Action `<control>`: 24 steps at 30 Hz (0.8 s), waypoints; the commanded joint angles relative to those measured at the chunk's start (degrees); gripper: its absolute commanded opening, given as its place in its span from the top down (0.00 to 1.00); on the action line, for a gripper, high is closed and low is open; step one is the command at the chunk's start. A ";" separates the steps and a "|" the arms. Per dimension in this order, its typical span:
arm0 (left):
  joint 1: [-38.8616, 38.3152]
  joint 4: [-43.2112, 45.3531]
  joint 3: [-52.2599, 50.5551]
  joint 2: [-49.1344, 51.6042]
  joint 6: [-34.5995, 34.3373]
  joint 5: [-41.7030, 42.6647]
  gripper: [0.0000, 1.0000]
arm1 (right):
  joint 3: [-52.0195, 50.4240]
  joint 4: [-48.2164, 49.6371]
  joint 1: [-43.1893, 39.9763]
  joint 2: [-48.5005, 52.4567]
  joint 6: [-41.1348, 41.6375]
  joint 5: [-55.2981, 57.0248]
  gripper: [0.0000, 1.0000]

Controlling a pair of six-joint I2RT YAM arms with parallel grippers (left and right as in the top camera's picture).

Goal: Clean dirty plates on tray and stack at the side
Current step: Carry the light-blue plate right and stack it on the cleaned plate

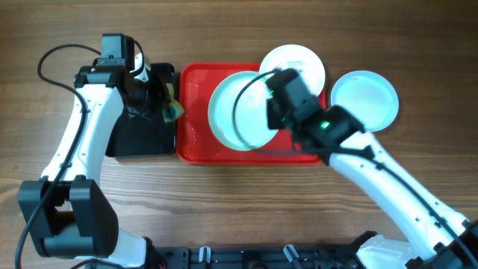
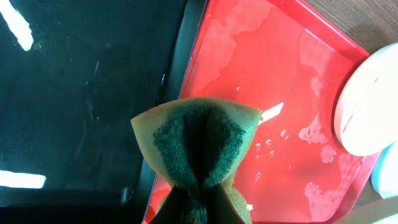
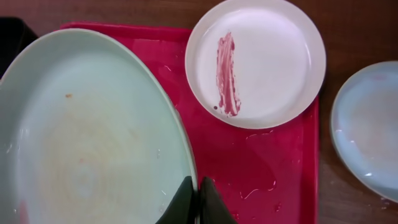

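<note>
The held plate [image 1: 237, 110] hangs face up, the same way as the mint-blue plate [image 1: 364, 101] beside the red tray, so the robot's right gripper should keep carrying it there until the two plates nest.
My right gripper [image 3: 193, 202] is shut on the rim of a pale mint-blue plate [image 3: 87, 137], holding it above the red tray [image 1: 196, 138]; the plate [image 1: 237, 110] looks wiped, with faint smears. A white plate [image 3: 258, 59] with a red sauce streak lies at the tray's far right corner, also seen from overhead [image 1: 295, 63]. A second mint-blue plate [image 1: 364, 99] lies on the table right of the tray and shows in the right wrist view [image 3: 367, 134]. My left gripper [image 2: 198, 208] is shut on a yellow-green sponge [image 2: 198, 140] over the tray's left edge.
A black tray [image 1: 142, 134] lies left of the red tray, under my left arm; it fills the left of the left wrist view [image 2: 81, 93]. Water drops lie on the red tray floor [image 2: 273, 81]. Bare wooden table surrounds both trays.
</note>
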 commanded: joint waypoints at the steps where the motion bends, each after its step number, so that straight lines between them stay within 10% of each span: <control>1: -0.20 0.15 0.42 -0.15 0.90 -0.35 0.96 | 0.35 0.46 -8.07 0.20 1.60 -13.81 0.96; 24: -0.20 0.59 0.42 -0.15 0.90 -0.37 0.96 | -1.51 -0.59 -53.62 10.58 -1.18 -16.04 0.96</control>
